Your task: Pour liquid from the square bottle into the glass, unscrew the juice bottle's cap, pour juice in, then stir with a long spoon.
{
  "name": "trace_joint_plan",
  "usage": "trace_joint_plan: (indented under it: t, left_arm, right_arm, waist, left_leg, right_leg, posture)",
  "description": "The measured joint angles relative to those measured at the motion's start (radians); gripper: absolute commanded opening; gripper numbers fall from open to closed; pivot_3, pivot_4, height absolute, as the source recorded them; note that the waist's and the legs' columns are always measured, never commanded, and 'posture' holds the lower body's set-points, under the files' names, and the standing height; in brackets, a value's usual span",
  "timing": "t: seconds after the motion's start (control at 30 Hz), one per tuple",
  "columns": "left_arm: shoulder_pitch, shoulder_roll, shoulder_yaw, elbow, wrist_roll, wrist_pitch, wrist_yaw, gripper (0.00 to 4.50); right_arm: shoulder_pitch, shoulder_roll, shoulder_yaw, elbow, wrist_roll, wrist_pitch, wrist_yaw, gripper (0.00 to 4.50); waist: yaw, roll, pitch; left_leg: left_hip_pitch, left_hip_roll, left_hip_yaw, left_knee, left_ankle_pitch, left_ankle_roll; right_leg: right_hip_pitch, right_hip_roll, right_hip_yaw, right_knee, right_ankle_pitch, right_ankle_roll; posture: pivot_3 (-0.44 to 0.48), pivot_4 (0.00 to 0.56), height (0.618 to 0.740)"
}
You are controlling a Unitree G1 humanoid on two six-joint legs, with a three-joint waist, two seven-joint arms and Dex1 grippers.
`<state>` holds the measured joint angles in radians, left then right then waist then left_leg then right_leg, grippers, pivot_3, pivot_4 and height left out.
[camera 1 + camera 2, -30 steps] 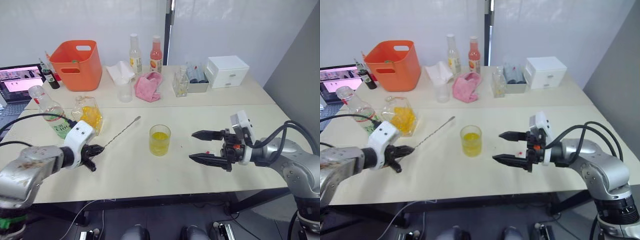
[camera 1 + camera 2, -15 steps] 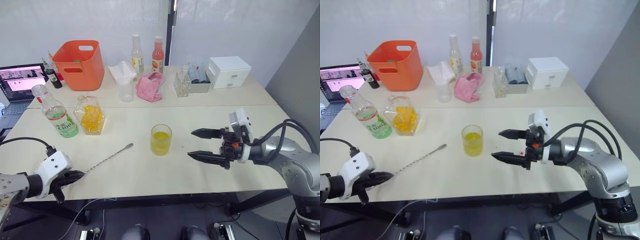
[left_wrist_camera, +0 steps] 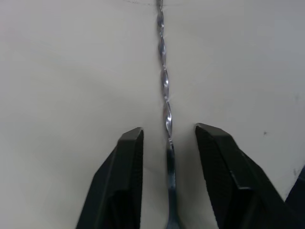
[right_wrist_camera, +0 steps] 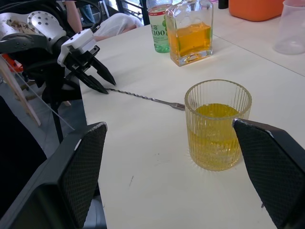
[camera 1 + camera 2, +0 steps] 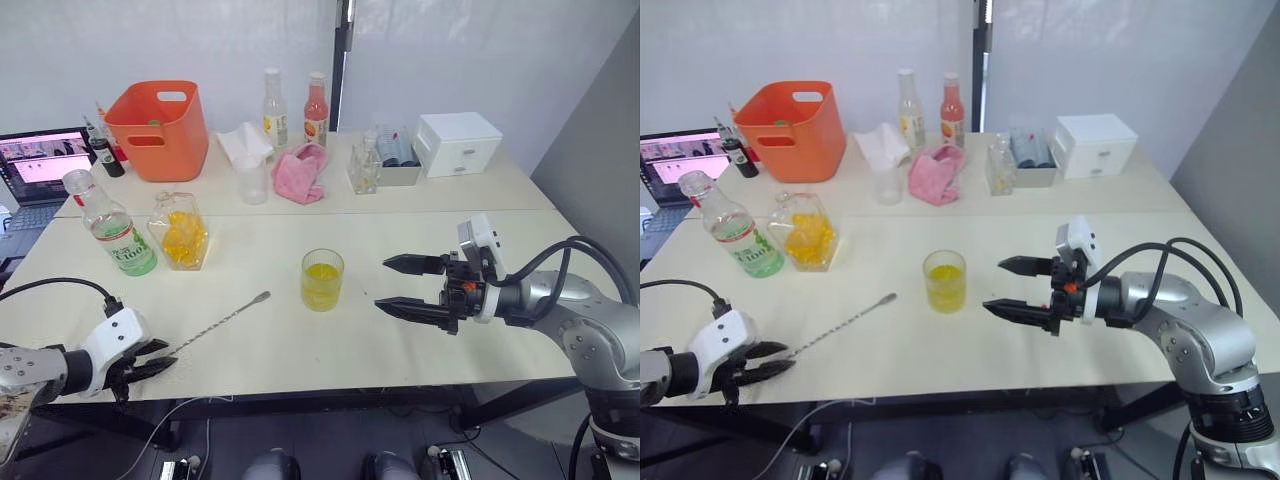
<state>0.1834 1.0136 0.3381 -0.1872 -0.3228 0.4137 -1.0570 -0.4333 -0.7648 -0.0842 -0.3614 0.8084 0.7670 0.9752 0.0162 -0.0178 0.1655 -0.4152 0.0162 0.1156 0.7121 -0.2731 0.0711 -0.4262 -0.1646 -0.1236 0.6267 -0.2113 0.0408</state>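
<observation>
The spoon's twisted handle (image 3: 167,109) lies between my left gripper's fingers, which slant down to it, so the long spoon (image 5: 220,325) will slant upward across the fingertips when I lift it and level the gripper.
The long spoon (image 5: 215,324) lies flat on the table, fork end toward the glass (image 5: 321,279), which holds yellow liquid. My left gripper (image 5: 153,356) sits open at the table's front left edge. Its fingers straddle the spoon's handle end (image 3: 163,76) without closing on it. The square bottle (image 5: 181,232) with orange liquid and the green-labelled juice bottle (image 5: 112,238) stand side by side at the left. The juice bottle's cap is off. My right gripper (image 5: 382,284) hovers open just right of the glass (image 4: 218,125), holding nothing.
Along the back stand an orange bin (image 5: 155,125), a laptop (image 5: 40,165), small dark bottles (image 5: 102,152), two tall slim bottles (image 5: 270,105), a measuring cup (image 5: 250,183), a pink cloth (image 5: 305,170), a small clear bottle (image 5: 362,170) and a white box (image 5: 455,140).
My left gripper dragged the spoon from beside the bottles back to the front left edge, then opened its fingers around the handle. The right gripper has stayed beside the glass.
</observation>
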Motion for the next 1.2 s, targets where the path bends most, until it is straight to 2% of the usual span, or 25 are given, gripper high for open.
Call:
trace_joint_plan:
  t: [0.13, 0.27, 0.47, 0.57, 0.77, 1.03, 1.2]
  left_arm:
    - [-0.012, 0.035, 0.031, -0.019, -0.052, 0.067, -0.046, 2.9]
    - [-0.028, 0.046, 0.03, -0.006, -0.052, 0.07, -0.059, 2.9]
    - [-0.068, 0.049, -0.04, 0.061, -0.01, 0.064, -0.057, 2.9]
    - [-0.083, 0.041, -0.065, 0.073, 0.005, 0.048, -0.051, 2.1]
    - [-0.105, 0.03, -0.081, 0.084, 0.003, 0.045, -0.053, 0.12]
    - [-0.109, 0.015, -0.082, 0.121, -0.003, -0.018, -0.079, 0.05]
    - [-0.123, -0.01, -0.057, 0.13, -0.074, 0.004, -0.11, 0.05]
  right_arm:
    - [0.0, 0.006, 0.0, 0.0, 0.0, 0.002, -0.009, 4.5]
    - [0.0, 0.007, 0.0, -0.001, 0.0, 0.005, -0.018, 4.5]
    - [0.0, 0.008, -0.001, -0.005, 0.004, 0.016, -0.027, 4.5]
    - [0.001, 0.008, -0.003, -0.01, 0.011, 0.026, -0.035, 4.5]
    - [0.001, 0.008, -0.005, -0.023, 0.023, 0.031, -0.043, 4.5]
    - [0.001, 0.006, -0.007, -0.023, 0.029, 0.031, -0.044, 4.5]
    - [0.001, 0.005, -0.007, -0.022, 0.029, 0.031, -0.044, 4.5]
  waist:
    - [-0.002, 0.0, 0.0]
    - [-0.003, 0.0, 0.0]
    - [-0.003, 0.0, 0.0]
    - [-0.001, 0.0, 0.0]
    - [-0.001, 0.0, 0.0]
    - [-0.001, 0.0, 0.0]
    - [-0.002, 0.0, 0.0]
  left_leg:
    - [0.0, 0.0, 0.0, 0.0, 0.0, 0.0]
    - [0.0, 0.0, 0.0, 0.0, 0.0, 0.0]
    - [0.0, 0.0, 0.0, 0.0, 0.0, 0.0]
    - [0.0, 0.0, 0.0, -0.001, 0.0, 0.0]
    - [0.0, 0.0, 0.0, -0.001, 0.0, 0.0]
    - [0.0, 0.0, 0.0, -0.001, 0.0, 0.0]
    - [0.0, 0.0, 0.0, -0.001, 0.0, 0.0]
  right_leg:
    - [0.0, 0.0, 0.0, 0.0, 0.0, 0.0]
    - [0.0, 0.0, 0.0, 0.0, 0.0, 0.0]
    - [0.0, 0.0, 0.0, 0.0, 0.0, 0.0]
    - [0.0, 0.0, 0.0, 0.0, 0.0, 0.0]
    - [0.0, 0.0, 0.0, 0.0, 0.0, 0.0]
    - [0.0, 0.0, 0.0, 0.0, 0.0, 0.0]
    - [0.0, 0.0, 0.0, 0.0, 0.0, 0.0]
  posture:
    - [0.0, 0.15, 0.713]
    - [0.0, 0.15, 0.713]
    - [0.0, 0.15, 0.713]
    - [0.0, 0.15, 0.713]
    - [0.0, 0.15, 0.713]
    - [0.0, 0.15, 0.713]
    - [0.0, 0.15, 0.713]
